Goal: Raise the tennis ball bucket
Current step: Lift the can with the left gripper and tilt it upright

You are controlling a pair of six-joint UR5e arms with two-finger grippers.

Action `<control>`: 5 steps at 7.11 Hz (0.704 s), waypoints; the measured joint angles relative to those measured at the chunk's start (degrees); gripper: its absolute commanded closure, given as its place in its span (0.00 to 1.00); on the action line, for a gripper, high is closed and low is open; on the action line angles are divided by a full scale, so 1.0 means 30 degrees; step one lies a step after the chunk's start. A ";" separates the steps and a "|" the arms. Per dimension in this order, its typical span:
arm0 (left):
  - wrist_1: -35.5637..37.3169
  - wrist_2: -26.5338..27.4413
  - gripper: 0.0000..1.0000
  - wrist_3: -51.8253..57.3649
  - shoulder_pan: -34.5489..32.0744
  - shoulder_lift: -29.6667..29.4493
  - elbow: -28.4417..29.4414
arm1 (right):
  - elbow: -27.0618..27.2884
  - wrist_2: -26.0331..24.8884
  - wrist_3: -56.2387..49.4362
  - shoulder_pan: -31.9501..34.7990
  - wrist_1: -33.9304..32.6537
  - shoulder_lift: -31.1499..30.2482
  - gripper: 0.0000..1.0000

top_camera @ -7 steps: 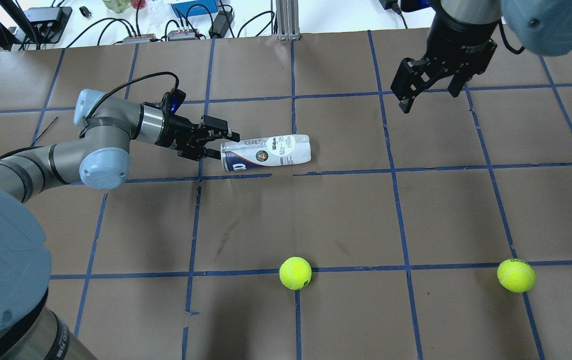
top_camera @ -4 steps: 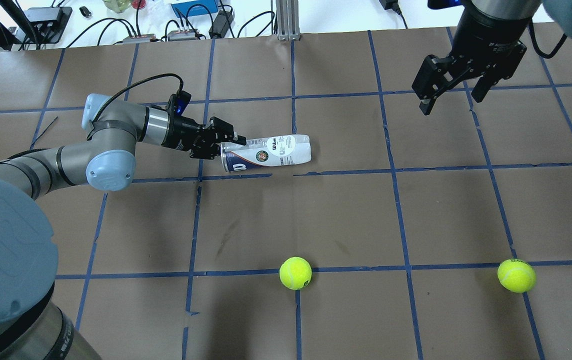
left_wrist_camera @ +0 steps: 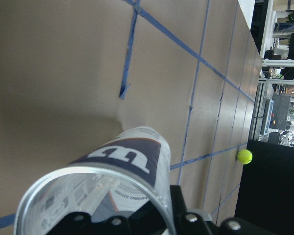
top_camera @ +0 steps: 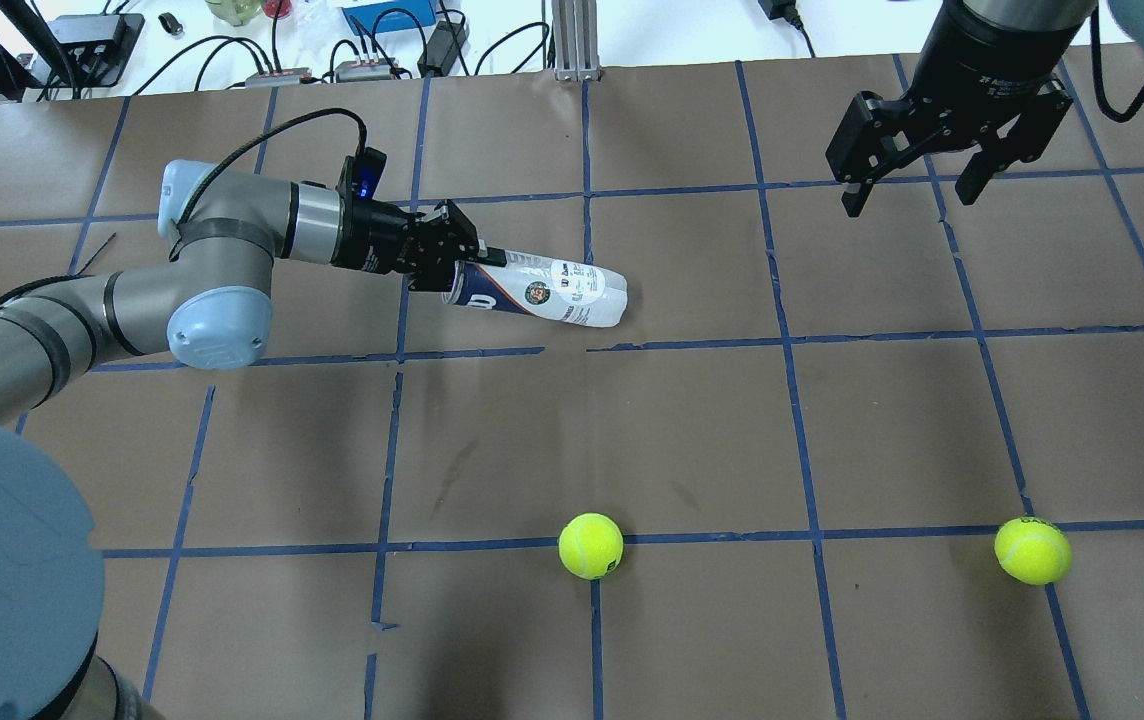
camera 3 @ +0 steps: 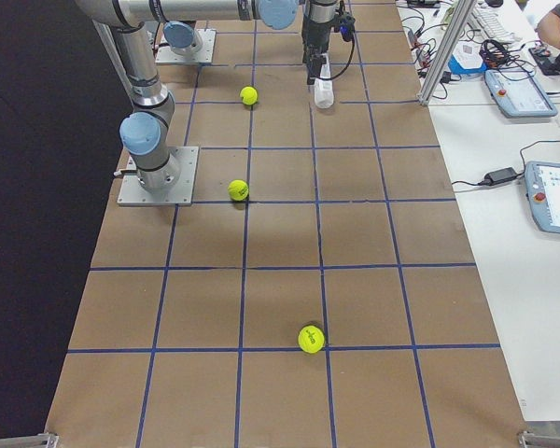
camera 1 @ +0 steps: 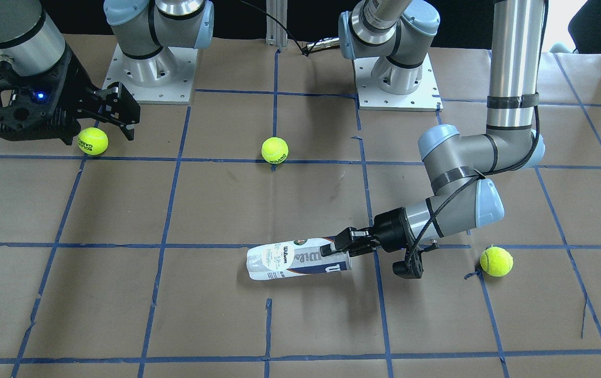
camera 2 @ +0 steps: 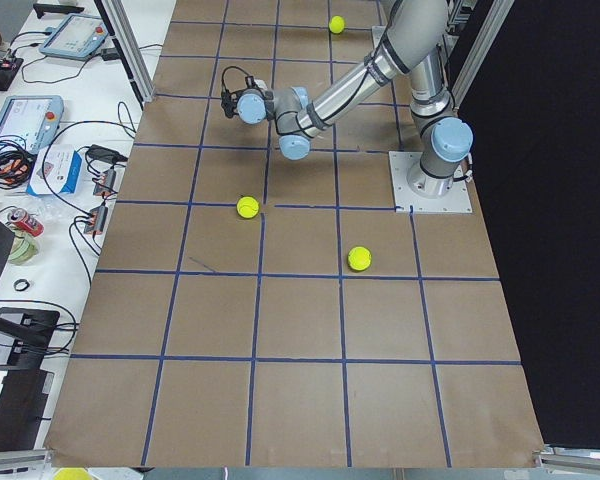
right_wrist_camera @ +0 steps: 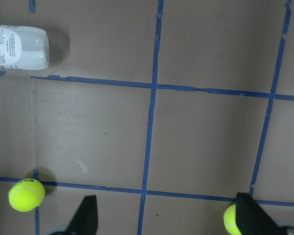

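Observation:
The tennis ball bucket is held nearly flat by its open rim (camera 1: 348, 261) in my left gripper, so I should turn it upright onto its closed end (camera 1: 250, 263) before I open my left gripper.
The tennis ball bucket (top_camera: 547, 293) is a clear can with a white and navy Wilson label. It lies tilted, its open end raised and its closed end low by the table. It also shows in the front-facing view (camera 1: 290, 260) and the left wrist view (left_wrist_camera: 122, 178). My left gripper (top_camera: 460, 265) is shut on the rim of the open end; it also shows in the front-facing view (camera 1: 340, 249). My right gripper (top_camera: 917, 185) is open and empty, high over the table's far right. The right wrist view shows the can's closed end (right_wrist_camera: 19, 46).
Two yellow-green tennis balls (top_camera: 590, 546) (top_camera: 1032, 550) lie near the robot's side. A third ball (camera 1: 496, 261) lies beside the left arm's forearm. Blue tape lines grid the brown table cover. Cables and boxes (top_camera: 372, 20) sit past the far edge.
My left gripper closed in on the can's open end, shut on its rim and raised that end, so the can now tilts. My right gripper drew back to the far right.

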 measured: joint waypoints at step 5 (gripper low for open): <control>-0.2243 0.7585 0.98 -0.2803 -0.1561 0.2215 0.5086 | 0.0078 0.0011 -0.0008 0.0001 -0.0045 0.0059 0.00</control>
